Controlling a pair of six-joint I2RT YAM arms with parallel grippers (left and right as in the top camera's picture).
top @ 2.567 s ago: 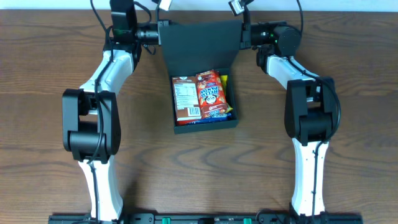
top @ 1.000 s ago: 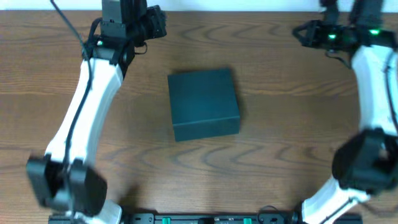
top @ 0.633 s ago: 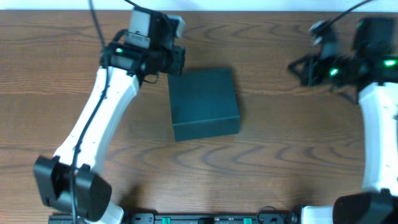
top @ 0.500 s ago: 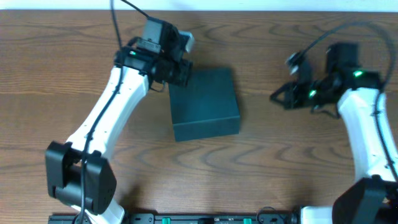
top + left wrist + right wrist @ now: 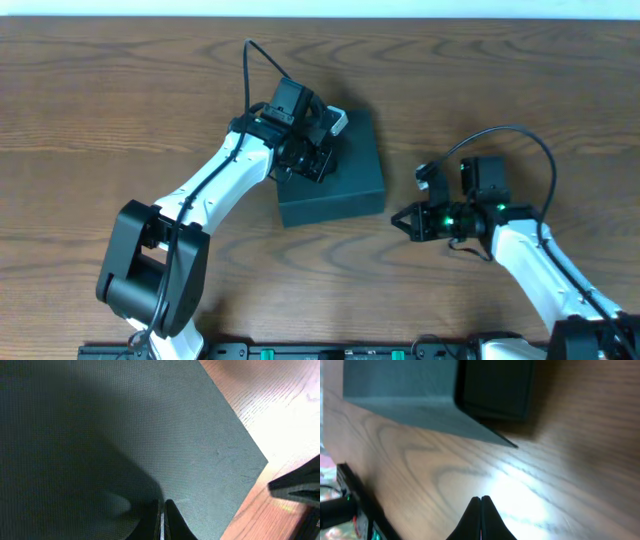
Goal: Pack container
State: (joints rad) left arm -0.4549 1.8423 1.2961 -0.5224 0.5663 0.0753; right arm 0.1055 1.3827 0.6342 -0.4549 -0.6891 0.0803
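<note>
The container's front edge [image 5: 333, 207] is at a slant, so my right gripper should push on the container's side [image 5: 382, 182] by its near corner while my left gripper steadies the container's opposite side.
The container [image 5: 340, 180] is a dark-teal square box at the table's middle, its lid closed flat. My left gripper [image 5: 322, 160] is shut and empty, its tips down on the lid near the box's left part; the left wrist view shows the closed tips [image 5: 162, 505] against the lid [image 5: 150, 435]. My right gripper [image 5: 400, 221] is shut and empty, low over the wood just right of the box's front right corner. In the right wrist view the closed tips [image 5: 481, 500] point at the box [image 5: 420, 390] across bare wood.
The wooden table [image 5: 100, 120] surrounds the box. A black rail [image 5: 320, 350] runs along the front edge, also showing in the right wrist view [image 5: 350, 505]. Cables loop above both wrists.
The lid stood open with snack packets showing; it is now closed. Both arms came in from the far corners: the left onto the lid, the right down beside the box's right front.
</note>
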